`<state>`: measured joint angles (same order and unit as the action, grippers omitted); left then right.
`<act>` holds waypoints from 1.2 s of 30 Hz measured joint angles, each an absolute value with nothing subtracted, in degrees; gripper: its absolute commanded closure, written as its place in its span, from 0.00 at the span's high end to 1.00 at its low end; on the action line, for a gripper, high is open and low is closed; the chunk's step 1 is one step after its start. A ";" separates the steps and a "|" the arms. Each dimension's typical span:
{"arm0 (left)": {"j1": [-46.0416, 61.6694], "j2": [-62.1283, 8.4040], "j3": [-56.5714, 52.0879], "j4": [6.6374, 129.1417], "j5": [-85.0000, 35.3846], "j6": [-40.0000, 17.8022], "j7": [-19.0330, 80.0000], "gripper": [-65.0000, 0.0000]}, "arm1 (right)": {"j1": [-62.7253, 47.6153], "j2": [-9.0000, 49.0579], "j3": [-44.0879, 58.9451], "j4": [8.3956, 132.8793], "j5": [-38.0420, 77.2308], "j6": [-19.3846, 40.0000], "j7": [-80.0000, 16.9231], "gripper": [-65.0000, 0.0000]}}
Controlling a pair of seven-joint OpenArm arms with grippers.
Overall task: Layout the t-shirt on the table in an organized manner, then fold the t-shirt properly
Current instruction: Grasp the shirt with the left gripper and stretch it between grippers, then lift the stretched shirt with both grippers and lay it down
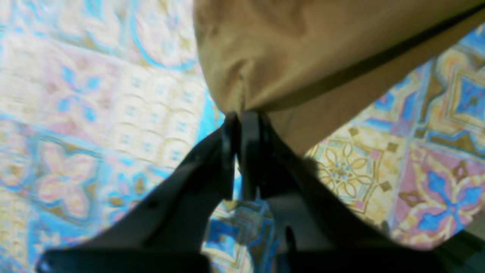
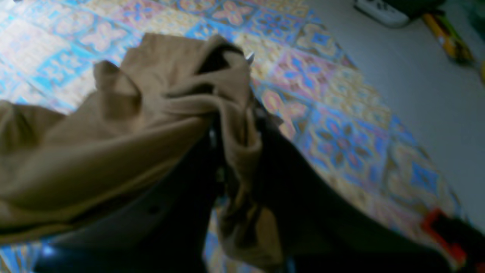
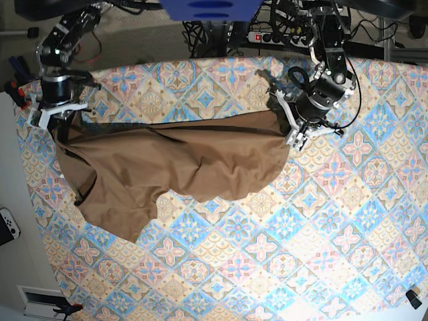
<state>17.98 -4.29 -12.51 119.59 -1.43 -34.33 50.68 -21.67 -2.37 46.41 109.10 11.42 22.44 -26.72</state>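
My right gripper should move the t-shirt's bunched end point(image 3: 72, 148) away from my arms to spread it, because the t-shirt sags in folds over its part point(image 3: 224, 124) near my arms.
The tan-brown t-shirt point(image 3: 174, 164) hangs stretched in a rumpled band across the back half of the table point(image 3: 321, 221), its lower part sagging toward the front left. On the right of the base view, my left gripper point(image 3: 289, 134) is shut on one edge of the cloth. The left wrist view shows the left gripper point(image 1: 237, 118) pinching a corner of the t-shirt point(image 1: 303, 49) just above the table point(image 1: 94, 113). Near the table's left edge, my right gripper point(image 3: 59, 124) is shut on the other end. In the right wrist view, bunched t-shirt fabric point(image 2: 113, 151) sits inside the right gripper point(image 2: 235, 132).
Black and red clamps point(image 3: 17, 90) sit at the table's left edge, one red clamp point(image 2: 443, 231) close to the right arm. A power strip point(image 3: 267, 37) and cables lie behind the table. A white controller point(image 3: 7, 227) rests on the floor at left.
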 measured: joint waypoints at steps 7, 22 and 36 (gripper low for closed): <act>18.90 -4.49 -12.91 120.42 -1.28 -34.35 50.59 0.00 | -26.33 -2.37 45.69 110.78 10.94 22.72 -25.71 0.00; 10.48 -2.59 -12.99 120.84 -8.91 -34.35 51.20 0.00 | -15.22 4.16 45.63 111.81 11.09 23.11 -14.09 0.00; -13.63 -2.66 -19.94 118.69 -11.40 -34.11 74.67 0.00 | 6.02 5.13 31.05 110.83 -1.63 23.11 -29.87 0.00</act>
